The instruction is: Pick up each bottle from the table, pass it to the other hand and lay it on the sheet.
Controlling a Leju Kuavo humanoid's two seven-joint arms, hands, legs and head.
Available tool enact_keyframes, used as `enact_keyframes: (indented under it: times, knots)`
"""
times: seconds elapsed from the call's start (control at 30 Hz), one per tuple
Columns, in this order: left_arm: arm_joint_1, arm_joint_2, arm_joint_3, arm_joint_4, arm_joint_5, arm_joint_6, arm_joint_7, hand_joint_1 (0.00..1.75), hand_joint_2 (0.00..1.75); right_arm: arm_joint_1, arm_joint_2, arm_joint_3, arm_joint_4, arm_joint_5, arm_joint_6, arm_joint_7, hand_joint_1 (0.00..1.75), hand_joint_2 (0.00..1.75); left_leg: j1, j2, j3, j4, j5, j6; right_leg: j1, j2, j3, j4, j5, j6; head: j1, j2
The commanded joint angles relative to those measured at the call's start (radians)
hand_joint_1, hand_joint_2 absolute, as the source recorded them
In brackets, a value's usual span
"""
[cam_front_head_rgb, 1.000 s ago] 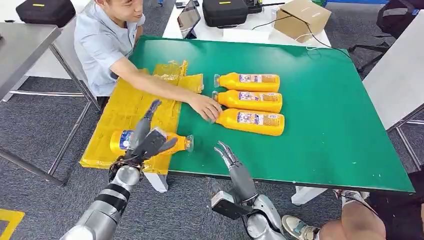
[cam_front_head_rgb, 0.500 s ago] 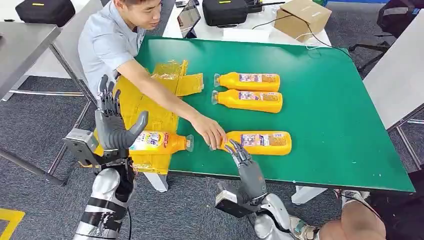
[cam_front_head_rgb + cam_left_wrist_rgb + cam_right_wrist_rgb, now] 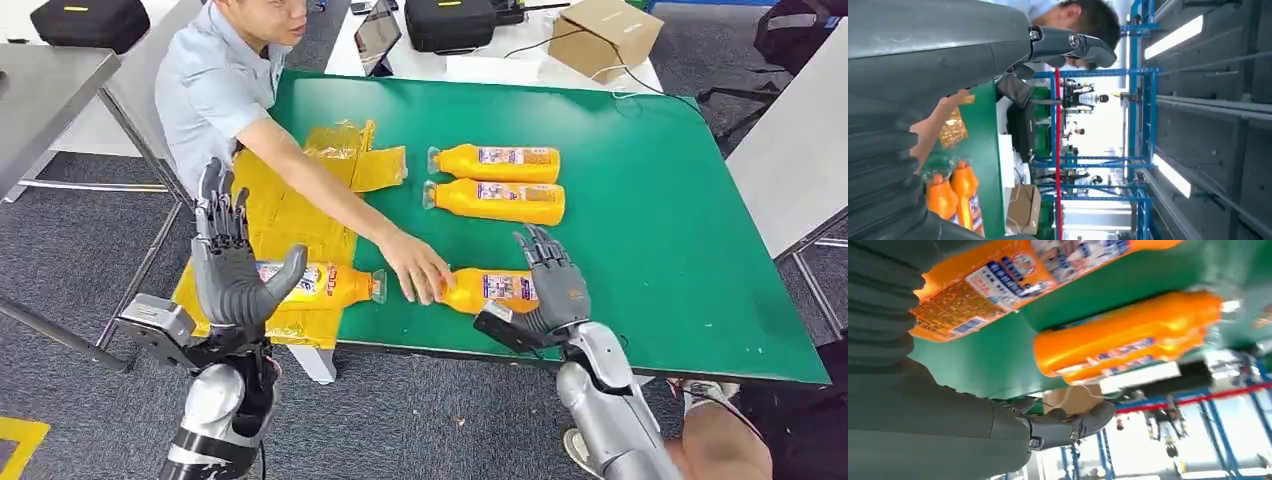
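The near bottle (image 3: 466, 291) has its small-print label (image 3: 510, 287) facing up, so the robot should expect a big front label hidden underneath to come into view when it turns the bottle over.
Several orange bottles lie on the green table (image 3: 660, 230). One bottle (image 3: 325, 285) rests on the yellow sheet (image 3: 270, 210) at the table's left end. My left hand (image 3: 235, 265) is raised upright in front of it, fingers spread, holding nothing. The near bottle (image 3: 490, 289) lies by the front edge, and a person's hand (image 3: 420, 270) rests on its neck. My right hand (image 3: 550, 290) hovers over that bottle's base with fingers apart. In the right wrist view this bottle (image 3: 1048, 265) lies beside the palm, ungrasped. Two more bottles (image 3: 495, 163) (image 3: 495, 201) lie further back.
A person leans in from the far left, their arm (image 3: 310, 185) stretched across the sheet. A cardboard box (image 3: 600, 35), a black case (image 3: 450, 22) and a tablet (image 3: 378, 35) sit on the white table behind. A grey table (image 3: 795, 150) stands on the right.
My left hand lifted off the sheet's bottle and stands raised. My right hand moved in from the front edge to over the near bottle, which the person dragged toward the front edge.
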Motion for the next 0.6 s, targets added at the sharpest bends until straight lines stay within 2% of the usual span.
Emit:
enact_keyframes:
  times: [0.03,0.47,0.57,0.6]
  knots:
    - [-0.023,0.031,-0.021,0.054,0.019,-0.018,0.042,0.0,1.75,-0.14,-0.009,0.0,0.293,0.018,0.08,0.042,0.0,1.75,0.0,0.002,0.003,-0.001,-0.001,-0.001,0.001,0.001,0.003,-0.001,0.0,-0.001,0.0,0.0]
    - [-0.022,0.039,-0.028,0.038,0.012,-0.055,0.053,0.0,1.75,-0.095,-0.054,0.049,0.224,-0.006,0.208,0.04,0.0,1.75,0.0,0.0,0.002,-0.001,-0.001,-0.001,0.0,-0.001,0.003,-0.001,-0.001,-0.001,0.0,0.0]
    - [-0.02,0.039,-0.026,0.032,0.011,-0.054,0.053,0.0,1.75,-0.099,-0.073,0.072,0.213,0.014,0.22,0.062,0.0,1.75,0.0,0.0,0.002,-0.001,0.0,-0.001,0.0,-0.001,0.002,-0.001,-0.001,-0.001,0.0,0.0]
    - [-0.018,0.039,-0.024,0.029,0.011,-0.054,0.053,0.0,1.75,-0.107,-0.085,0.096,0.216,0.06,0.209,0.104,0.0,1.75,0.0,0.0,0.003,-0.001,-0.001,-0.001,0.001,-0.001,0.003,-0.001,-0.001,-0.002,0.0,0.0]
